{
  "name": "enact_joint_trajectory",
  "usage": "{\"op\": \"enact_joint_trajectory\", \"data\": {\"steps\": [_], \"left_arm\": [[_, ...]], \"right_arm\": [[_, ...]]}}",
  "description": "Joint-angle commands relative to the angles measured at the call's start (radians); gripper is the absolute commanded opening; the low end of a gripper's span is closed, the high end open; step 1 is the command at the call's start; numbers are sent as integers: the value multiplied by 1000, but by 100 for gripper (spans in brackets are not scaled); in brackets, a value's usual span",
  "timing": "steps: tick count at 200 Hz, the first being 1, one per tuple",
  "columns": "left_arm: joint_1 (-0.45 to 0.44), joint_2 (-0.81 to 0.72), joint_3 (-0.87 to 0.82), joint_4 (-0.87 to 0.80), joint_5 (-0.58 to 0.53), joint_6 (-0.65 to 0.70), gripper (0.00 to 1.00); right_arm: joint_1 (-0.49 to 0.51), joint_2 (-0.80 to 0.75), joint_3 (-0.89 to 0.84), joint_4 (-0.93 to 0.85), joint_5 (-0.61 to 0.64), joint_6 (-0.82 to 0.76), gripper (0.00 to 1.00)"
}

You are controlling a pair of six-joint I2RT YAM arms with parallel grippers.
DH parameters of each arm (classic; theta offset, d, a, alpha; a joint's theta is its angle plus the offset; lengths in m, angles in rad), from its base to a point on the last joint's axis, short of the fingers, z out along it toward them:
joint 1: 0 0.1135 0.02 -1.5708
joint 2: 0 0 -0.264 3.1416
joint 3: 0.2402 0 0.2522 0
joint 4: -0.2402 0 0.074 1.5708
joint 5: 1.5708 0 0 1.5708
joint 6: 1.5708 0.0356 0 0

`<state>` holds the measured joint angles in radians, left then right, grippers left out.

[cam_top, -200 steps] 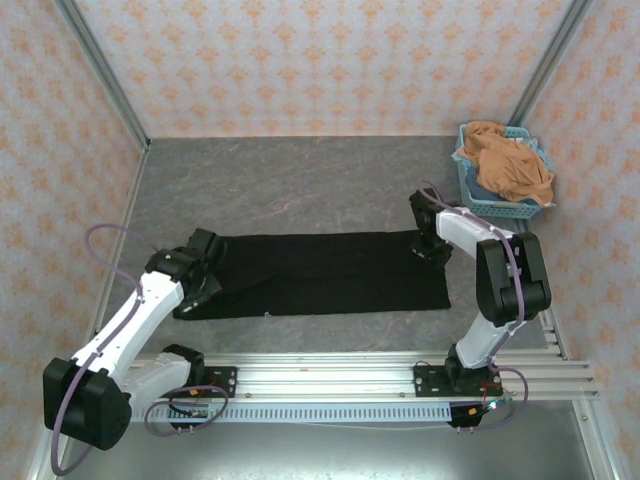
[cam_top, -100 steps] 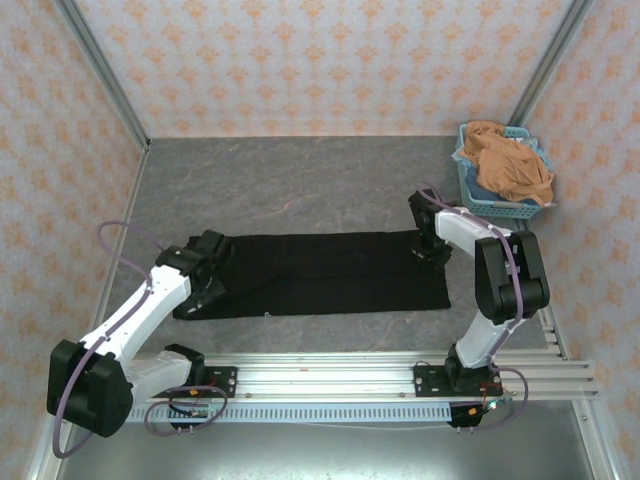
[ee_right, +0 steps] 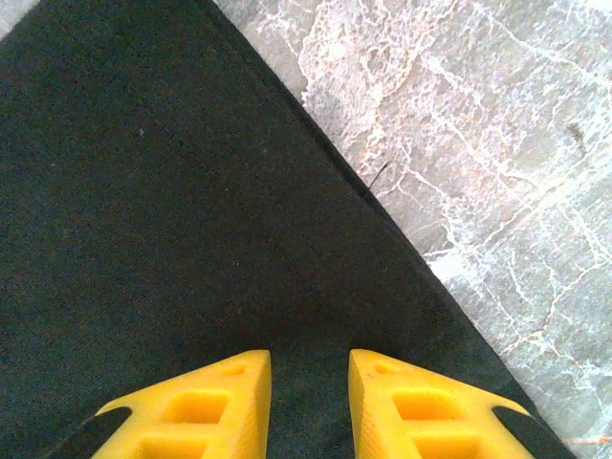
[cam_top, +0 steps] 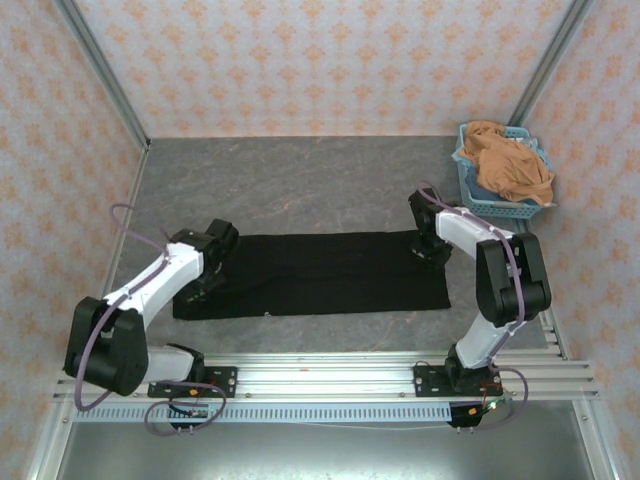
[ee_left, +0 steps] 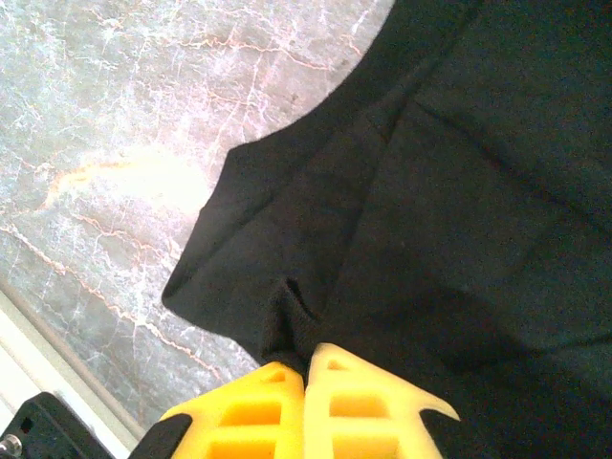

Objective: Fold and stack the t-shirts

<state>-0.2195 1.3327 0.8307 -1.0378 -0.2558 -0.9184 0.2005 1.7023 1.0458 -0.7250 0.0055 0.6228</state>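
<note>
My left gripper needs to turn the black t-shirt's long strip [cam_top: 335,275], which lies crosswise along the bar, by swinging its sleeve end toward the back wall before folding.
The black t-shirt [cam_top: 320,272] lies flat on the table as a long folded strip running left to right. My left gripper [cam_top: 213,257] is at its left end. In the left wrist view its yellow fingers [ee_left: 239,406] are shut on a small pinch of the black t-shirt [ee_left: 459,191] near the sleeve edge, at the left gripper [ee_left: 306,356] tips. My right gripper [cam_top: 429,247] stands over the strip's far right corner. In the right wrist view, the right gripper [ee_right: 309,363] is open, with flat black t-shirt [ee_right: 143,191] under the gap. The orange-tan t-shirt [cam_top: 512,170] is crumpled in the basket.
The light-blue lattice basket [cam_top: 468,186] sits at the back right corner against the wall. Grey marbled tabletop [cam_top: 300,185] stretches behind the black strip. An aluminium rail [cam_top: 320,378] carrying both arm bases runs along the near edge. Patterned walls close in the left, back and right.
My left arm has swung its elbow inward, and its gripper has shifted slightly right and away from the near edge at the strip's left end. The right arm has stayed put.
</note>
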Motion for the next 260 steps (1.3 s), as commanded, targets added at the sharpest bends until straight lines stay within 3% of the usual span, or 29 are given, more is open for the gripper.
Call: {"op": "enact_joint_trajectory", "data": {"steps": [1, 43, 54, 69, 81, 116, 140, 165, 183, 223, 260], "left_arm": [[60, 62, 30, 51, -32, -5, 0], [129, 268, 98, 93, -13, 22, 0], [138, 315, 115, 92, -10, 31, 11], [147, 339, 134, 92, -16, 43, 42], [151, 331, 158, 80, -32, 53, 54], [151, 203, 284, -24, -79, 94, 70], [152, 111, 388, -81, -103, 118, 75], [155, 79, 468, -119, -55, 108, 74], [155, 50, 458, -115, 54, 58, 68], [109, -40, 220, -19, 343, -107, 47], [36, -32, 47, 86, 372, -199, 30]], "right_arm": [[5, -33, -4, -27, 39, -18, 27], [5, -39, -12, -29, 40, -19, 27], [4, -44, -12, -30, 40, -22, 27], [4, -57, -12, -31, 41, -27, 28], [5, -73, -11, -32, 39, -36, 28], [4, -146, 10, -25, 27, -90, 35], [4, -187, 37, -17, 21, -134, 39], [5, -192, 54, 3, -9, -161, 40], [4, -181, 57, 29, -49, -174, 40], [5, -86, 104, 41, -149, -224, 40], [5, 48, 178, -16, -152, -234, 39]]}}
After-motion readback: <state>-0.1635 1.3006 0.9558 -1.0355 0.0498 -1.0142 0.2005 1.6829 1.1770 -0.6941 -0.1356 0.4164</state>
